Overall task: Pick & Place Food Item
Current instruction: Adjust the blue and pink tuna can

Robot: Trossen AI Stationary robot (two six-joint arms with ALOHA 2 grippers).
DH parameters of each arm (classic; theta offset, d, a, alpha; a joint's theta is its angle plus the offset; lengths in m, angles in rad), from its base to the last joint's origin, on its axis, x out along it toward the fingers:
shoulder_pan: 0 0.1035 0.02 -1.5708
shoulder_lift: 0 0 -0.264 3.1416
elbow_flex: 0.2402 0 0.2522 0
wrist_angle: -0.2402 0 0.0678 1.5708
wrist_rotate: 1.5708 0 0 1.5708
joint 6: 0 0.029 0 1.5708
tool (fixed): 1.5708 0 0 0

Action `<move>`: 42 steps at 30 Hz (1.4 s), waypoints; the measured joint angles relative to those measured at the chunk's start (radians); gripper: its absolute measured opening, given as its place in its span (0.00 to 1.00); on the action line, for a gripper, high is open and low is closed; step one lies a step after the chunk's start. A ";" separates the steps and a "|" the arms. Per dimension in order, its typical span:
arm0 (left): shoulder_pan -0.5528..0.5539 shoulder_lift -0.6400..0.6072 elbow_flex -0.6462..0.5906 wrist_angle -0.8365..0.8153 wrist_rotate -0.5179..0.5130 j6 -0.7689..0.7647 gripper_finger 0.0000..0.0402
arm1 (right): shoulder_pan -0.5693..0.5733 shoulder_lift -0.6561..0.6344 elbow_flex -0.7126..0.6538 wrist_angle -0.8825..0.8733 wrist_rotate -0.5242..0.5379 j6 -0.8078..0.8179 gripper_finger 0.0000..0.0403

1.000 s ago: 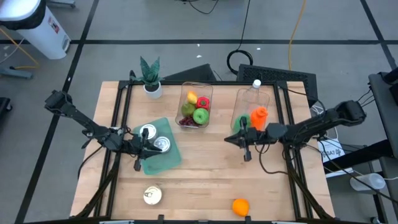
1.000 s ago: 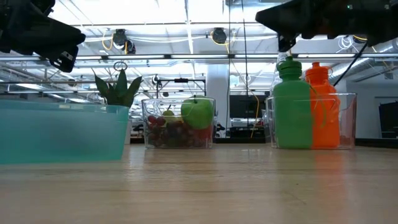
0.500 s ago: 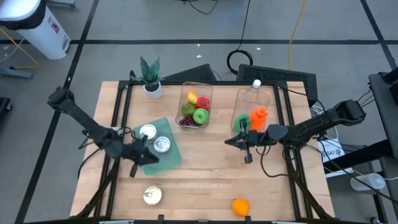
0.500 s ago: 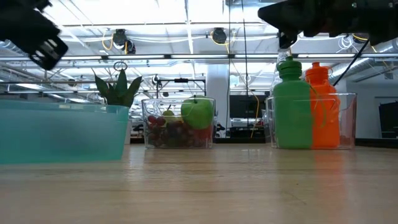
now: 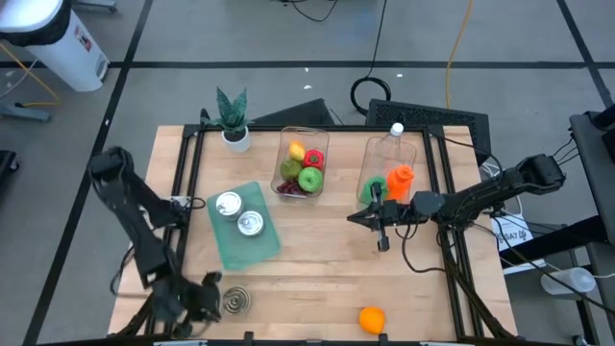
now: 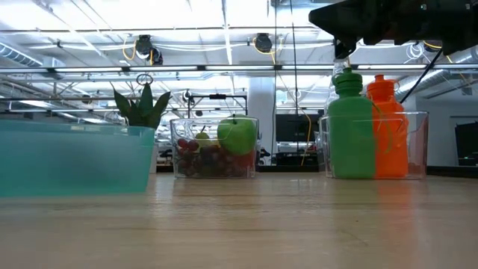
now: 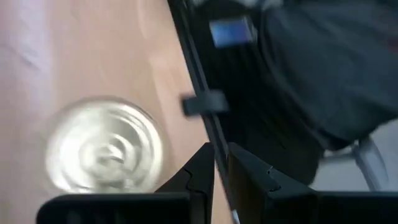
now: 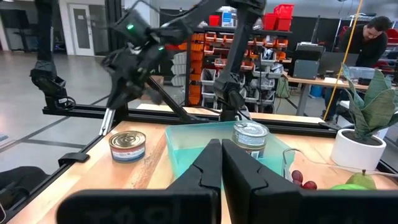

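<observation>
Next, I push the loose can with my left gripper's fingers shut toward open wood beside the teal tray, because the can stands close to the front rail.
A loose tin can stands upright on the wood near the table's front left; its round lid shows blurred in the left wrist view. My left gripper is shut just to the can's left, its fingertips beside the lid and apart from it. A teal tray holds two more cans. An orange lies near the front edge. My right gripper hangs shut above the table's right middle, holding nothing.
At the back stand a clear bin of fruit, a clear bin with green and orange bottles and a potted plant. Black frame rails run along both table sides. Bare wood lies between the tray and the orange.
My left gripper has swung from over the teal tray toward the table's near left corner, speeding up in the last half second, and has tipped downward beside the loose can. It stays shut. It has left the low view. The cans have not moved.
</observation>
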 joint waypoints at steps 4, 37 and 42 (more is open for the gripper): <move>-0.042 0.132 0.048 0.006 0.040 -0.081 0.12 | 0.000 0.000 0.000 0.004 0.000 -0.003 0.00; 0.302 0.294 0.058 -0.028 0.222 0.142 0.12 | 0.000 0.000 0.001 -0.001 0.000 -0.003 0.00; 0.272 0.266 0.058 -0.034 0.384 0.086 0.12 | 0.000 0.000 0.001 -0.001 0.000 -0.003 0.00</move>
